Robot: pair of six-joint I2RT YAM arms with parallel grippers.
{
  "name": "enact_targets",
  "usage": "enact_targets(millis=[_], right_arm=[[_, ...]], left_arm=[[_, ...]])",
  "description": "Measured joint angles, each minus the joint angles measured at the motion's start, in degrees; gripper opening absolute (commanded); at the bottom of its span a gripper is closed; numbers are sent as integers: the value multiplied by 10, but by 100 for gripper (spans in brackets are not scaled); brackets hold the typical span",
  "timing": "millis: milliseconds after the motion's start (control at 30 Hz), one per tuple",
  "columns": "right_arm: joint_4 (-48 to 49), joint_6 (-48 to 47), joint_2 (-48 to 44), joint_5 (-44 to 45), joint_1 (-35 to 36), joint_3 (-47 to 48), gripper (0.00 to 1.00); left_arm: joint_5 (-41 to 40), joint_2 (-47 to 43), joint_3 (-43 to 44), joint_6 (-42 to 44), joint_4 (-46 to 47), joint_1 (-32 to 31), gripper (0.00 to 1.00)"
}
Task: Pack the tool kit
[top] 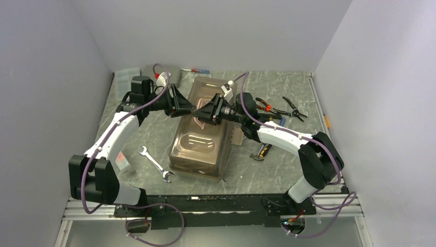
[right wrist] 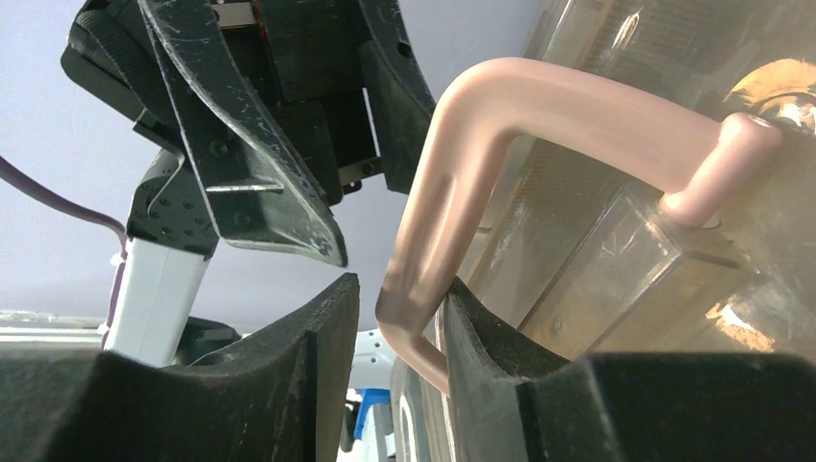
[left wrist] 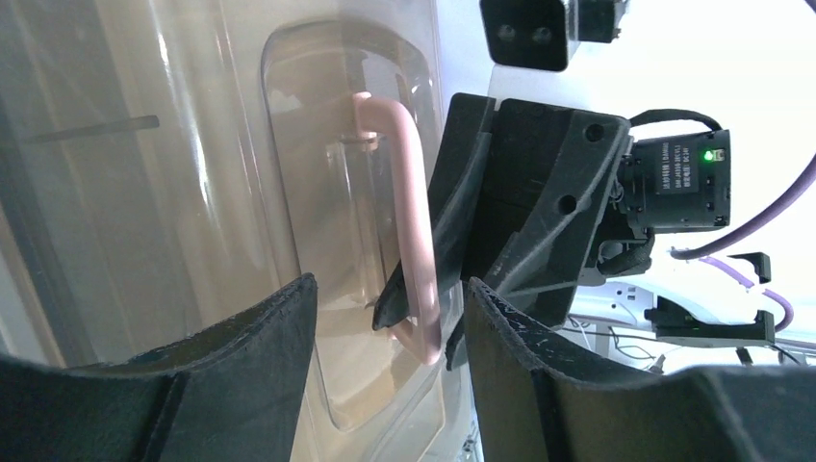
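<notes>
Both grippers are crowding the pink handle (top: 199,123). My left gripper should therefore take it, and my right gripper should open the lid from the lid's latch side.
The tan-brown toolbox (top: 198,149) lies in the middle of the table, its smoky lid (left wrist: 173,192) shut. Its pink handle (right wrist: 539,106) is raised off the lid. My right gripper (right wrist: 399,289) is around one end of the handle (left wrist: 414,241). The bar touches one of its fingers (right wrist: 481,337) and a gap shows on the other side. My left gripper (left wrist: 390,289) is open just short of the same handle end, facing the right gripper (left wrist: 520,202). Both grippers meet over the lid's far half (top: 198,110).
A steel wrench (top: 156,164) lies left of the toolbox. Pliers (top: 272,109) and a second pair (top: 294,109) lie to its right, with a hammer (top: 262,151) nearer. A screwdriver (top: 198,70), a clear organiser (top: 127,77) and a grey case (top: 154,72) sit at the back.
</notes>
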Motion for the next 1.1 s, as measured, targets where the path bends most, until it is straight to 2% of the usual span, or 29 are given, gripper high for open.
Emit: enact_targets(millis=[500, 633, 1100], right_arm=[[0, -1, 0, -7, 0, 0, 40], [0, -5, 0, -11, 0, 0, 51], [-38, -31, -27, -16, -6, 0, 60]], left_arm=[[10, 41, 15, -16, 22, -36, 62], [10, 54, 26, -13, 22, -43, 59], [-3, 96, 56, 8, -2, -67, 27]])
